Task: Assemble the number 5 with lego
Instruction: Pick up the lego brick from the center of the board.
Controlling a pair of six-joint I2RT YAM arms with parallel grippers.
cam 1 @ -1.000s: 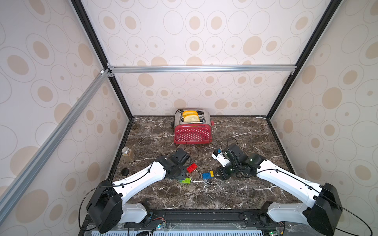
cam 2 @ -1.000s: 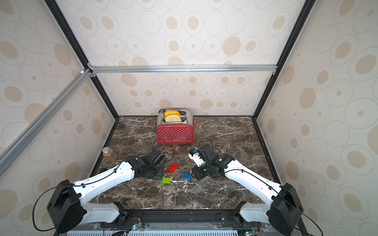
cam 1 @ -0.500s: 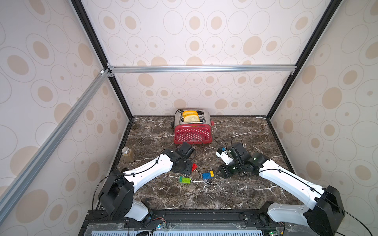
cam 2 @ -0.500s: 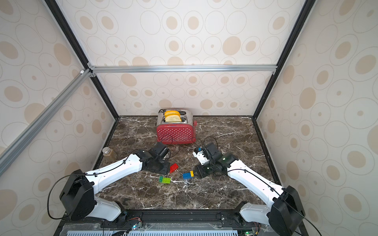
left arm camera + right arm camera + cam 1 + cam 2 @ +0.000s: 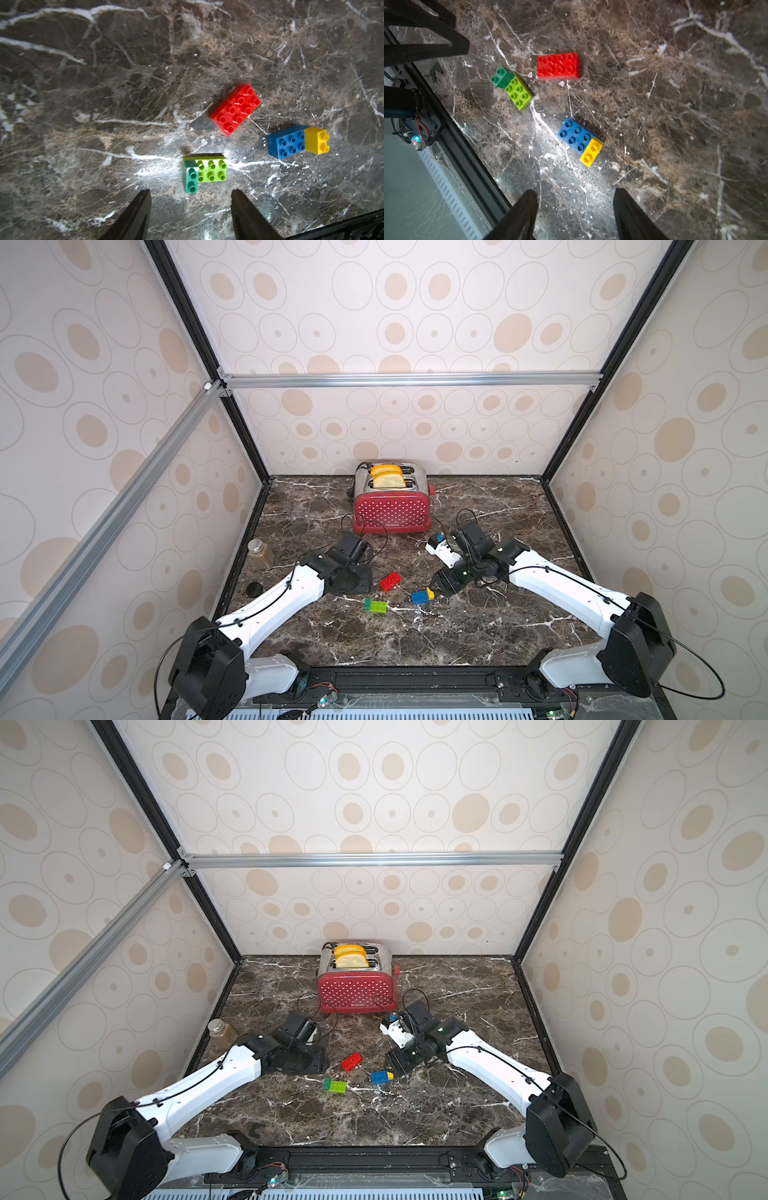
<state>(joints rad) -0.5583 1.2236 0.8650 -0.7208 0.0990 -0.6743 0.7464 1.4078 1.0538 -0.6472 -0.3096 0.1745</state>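
Note:
The red brick [image 5: 390, 581] lies at a slant, away from both pairs, so the robot's left gripper should move back while its right gripper brings the red brick next to the blue brick [image 5: 421, 597].
Three lego pieces lie apart on the marble, seen in both top views. The red brick [image 5: 390, 581] [image 5: 234, 109] [image 5: 558, 66] lies alone. A dark-green brick [image 5: 191, 176] is joined to one end of the lime-green brick [image 5: 377, 606] [image 5: 212, 170] [image 5: 519, 93]. A yellow brick [image 5: 315, 140] [image 5: 591, 152] is joined to the end of the blue brick [image 5: 419, 597] [image 5: 286, 141] [image 5: 575, 135]. My left gripper [image 5: 190, 190] [image 5: 353, 578] hangs open just short of the green pair. My right gripper [image 5: 575, 190] [image 5: 436, 585] is open and empty beside the yellow end.
A red polka-dot toaster [image 5: 390, 510] with toast stands at the back centre. A small jar [image 5: 261, 553] and a dark lid [image 5: 253, 588] sit by the left wall. The table's front edge [image 5: 467, 145] runs close to the bricks.
Both grippers' jaws have spread wider. The left arm shifted a little around the red brick. The bricks lie where they were.

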